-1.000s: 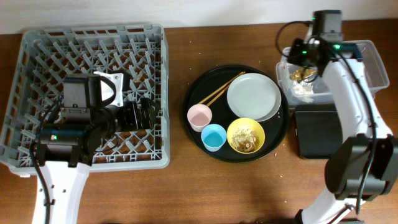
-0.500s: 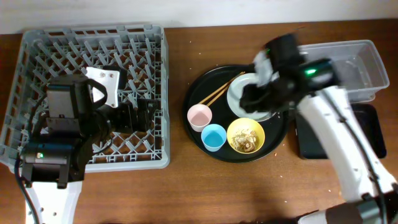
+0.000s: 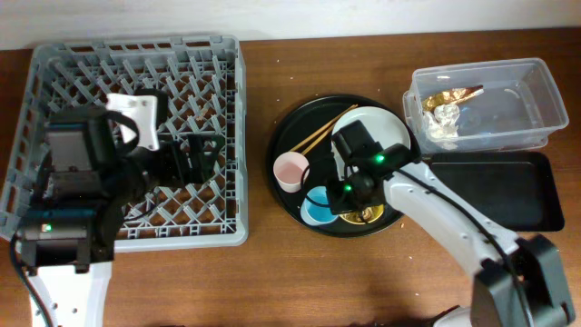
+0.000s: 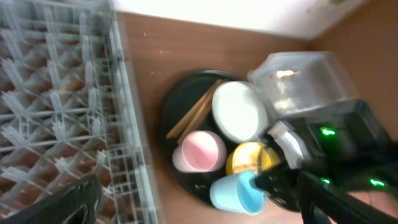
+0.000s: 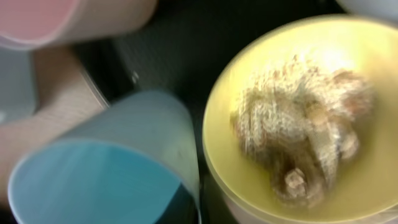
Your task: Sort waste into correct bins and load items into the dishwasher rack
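My left gripper should take the cup by its base (image 4: 219, 191) and load it with its opening down, because my right gripper holds the light blue cup by its rim (image 4: 251, 194), away from the grey rack.
My right gripper (image 3: 343, 195) is low over the round black tray, shut on the rim of the light blue cup (image 3: 315, 207), which tilts in the left wrist view (image 4: 233, 190). The right wrist view shows that cup (image 5: 93, 180) beside the yellow bowl (image 5: 230, 155) holding brownish scraps (image 5: 305, 118). The pink cup (image 3: 291, 170), chopsticks (image 3: 322, 132) and white plate (image 3: 395, 136) sit on the same tray. The napkin (image 3: 445, 123) and gold wrapper (image 3: 449, 97) lie in the clear tub (image 3: 536, 91). My left gripper (image 3: 195, 159) is open and empty over the grey rack (image 3: 54, 64).
The shallow black rectangular tray (image 3: 495, 191) lies in front of the clear tub at the right. The round black tray (image 3: 295, 136) stands between the rack and the bins. Crumbs dot the brown table around it.
My right arm swung from the clear tub across the plate and down onto the blue cup. The black rectangular tray is now uncovered. My left arm rose over the rack.
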`<state>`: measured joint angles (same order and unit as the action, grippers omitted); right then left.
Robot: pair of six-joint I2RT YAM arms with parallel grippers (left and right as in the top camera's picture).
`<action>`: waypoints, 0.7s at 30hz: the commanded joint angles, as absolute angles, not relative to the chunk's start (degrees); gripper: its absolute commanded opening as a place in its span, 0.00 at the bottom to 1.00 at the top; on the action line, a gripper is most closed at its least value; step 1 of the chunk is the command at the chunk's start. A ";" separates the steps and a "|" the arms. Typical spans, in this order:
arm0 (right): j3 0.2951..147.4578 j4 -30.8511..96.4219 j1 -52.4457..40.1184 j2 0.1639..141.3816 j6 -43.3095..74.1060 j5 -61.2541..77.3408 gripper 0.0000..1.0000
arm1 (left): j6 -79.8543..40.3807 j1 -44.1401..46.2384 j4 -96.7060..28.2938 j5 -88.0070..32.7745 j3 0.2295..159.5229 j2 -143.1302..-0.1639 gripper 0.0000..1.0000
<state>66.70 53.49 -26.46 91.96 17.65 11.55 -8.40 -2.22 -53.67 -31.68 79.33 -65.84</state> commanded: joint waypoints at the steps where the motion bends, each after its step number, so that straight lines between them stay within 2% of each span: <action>1: 76.44 57.28 -25.67 84.01 11.77 18.61 0.04 | -9.74 -12.78 -52.86 -59.61 80.03 -68.38 0.99; 4: 80.40 52.51 -23.55 80.86 2.63 39.24 0.04 | -9.30 -14.20 -52.80 -70.59 80.03 -71.31 0.99; 9: 80.90 36.21 -22.79 81.17 2.39 59.37 0.04 | -8.69 -14.02 -52.80 -82.04 80.03 -73.93 0.98; 14: 80.90 22.48 -22.85 83.42 10.52 66.06 0.04 | -7.62 -12.82 -52.80 -89.41 80.03 -73.84 0.91; 21: 80.90 15.57 -23.29 83.96 14.06 67.44 0.04 | -6.37 -4.12 -52.71 -84.03 80.03 -73.87 0.93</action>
